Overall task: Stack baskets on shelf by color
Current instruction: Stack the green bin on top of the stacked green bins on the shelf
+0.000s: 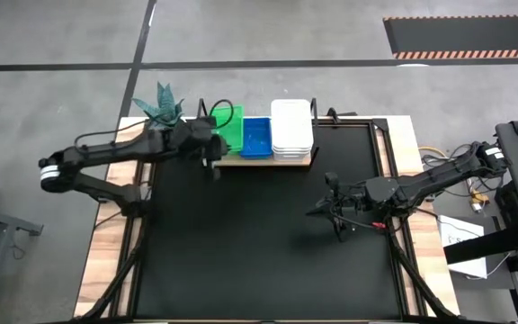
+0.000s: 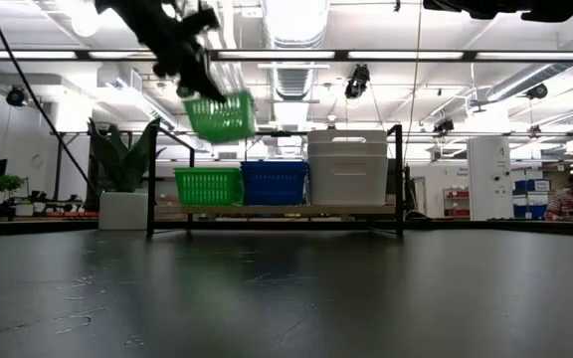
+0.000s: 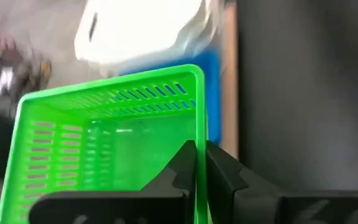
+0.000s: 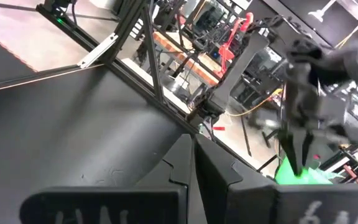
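The held green basket (image 2: 223, 119) is tilted over the green basket on the shelf (image 2: 208, 186), so the robot's left gripper should lower it inside, let go, then press it down with closed fingers.
My left gripper (image 3: 199, 158) is shut on a green basket (image 2: 220, 116) and holds it in the air above the shelf's (image 2: 267, 211) left end. Below it a green basket (image 2: 208, 185) sits on the shelf. A blue stack (image 2: 275, 183) stands in the middle and a taller white stack (image 2: 347, 167) on the right. In the high view the held basket (image 1: 231, 130) overlaps the shelf's green place. My right gripper (image 1: 324, 209) hovers low over the table's right half, shut and holding nothing. My left gripper pinches the green basket by the rim of one short side wall (image 3: 199, 134), one finger inside the basket and one outside. The basket is lifted clear and tilted, its far end hanging lower (image 2: 235, 127) above the green basket on the shelf.
A plant (image 1: 160, 106) in a white pot (image 2: 122, 211) stands just left of the shelf. The shelf's black posts (image 2: 399, 179) rise at its ends. The black table top (image 1: 259, 243) spreads in front of the shelf. A person (image 2: 570, 197) sits far off in the room.
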{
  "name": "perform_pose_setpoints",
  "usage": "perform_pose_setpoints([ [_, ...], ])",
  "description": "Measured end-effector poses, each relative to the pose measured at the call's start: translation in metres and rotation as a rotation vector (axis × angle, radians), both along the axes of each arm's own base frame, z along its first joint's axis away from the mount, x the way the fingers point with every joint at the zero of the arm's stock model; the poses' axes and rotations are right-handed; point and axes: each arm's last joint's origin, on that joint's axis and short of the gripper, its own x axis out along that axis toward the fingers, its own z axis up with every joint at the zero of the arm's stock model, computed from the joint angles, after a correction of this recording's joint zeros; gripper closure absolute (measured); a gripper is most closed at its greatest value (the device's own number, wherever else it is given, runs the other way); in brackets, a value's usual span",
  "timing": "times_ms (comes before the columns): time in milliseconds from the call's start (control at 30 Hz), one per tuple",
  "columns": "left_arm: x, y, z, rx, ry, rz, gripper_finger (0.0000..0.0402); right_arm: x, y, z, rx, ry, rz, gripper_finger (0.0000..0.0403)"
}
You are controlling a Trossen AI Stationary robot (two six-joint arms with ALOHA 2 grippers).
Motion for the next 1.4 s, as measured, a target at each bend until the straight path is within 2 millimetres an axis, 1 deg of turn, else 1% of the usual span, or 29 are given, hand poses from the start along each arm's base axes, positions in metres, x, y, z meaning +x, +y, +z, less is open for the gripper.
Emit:
perform_pose_setpoints([
  [100,0.002,0.017,-0.013,-0.008,0.074,0.074,0.0401,0.000,0.000,0.000,0.000,0.003,0.000,0.0390],
  [167,0.004,0.022,-0.016,-0.010,0.085,0.092,0.0401,0.000,0.000,0.000,-0.001,0.006,0.000,0.0390],
  [333,0.011,0.027,-0.030,-0.030,0.154,0.093,0.0401,0.000,0.000,0.000,-0.004,0.006,-0.001,0.0390],
  [567,0.018,0.031,-0.042,-0.034,0.201,0.087,0.0401,0.000,0.000,-0.001,-0.003,0.007,-0.001,0.0390],
  [667,0.018,0.032,-0.043,-0.029,0.209,0.088,0.0398,0.000,0.000,-0.001,-0.004,0.007,0.000,0.0390],
  [867,0.017,0.033,-0.043,-0.019,0.226,0.080,0.0378,0.000,0.000,-0.001,0.002,0.012,0.000,0.0390],
  [1100,0.015,0.037,-0.045,-0.020,0.252,0.089,0.0375,0.000,0.000,-0.003,-0.008,0.032,0.000,0.0390],
  [1400,0.010,0.042,-0.041,-0.009,0.258,0.128,0.0374,0.000,0.000,-0.003,-0.008,0.030,0.000,0.0390],
])
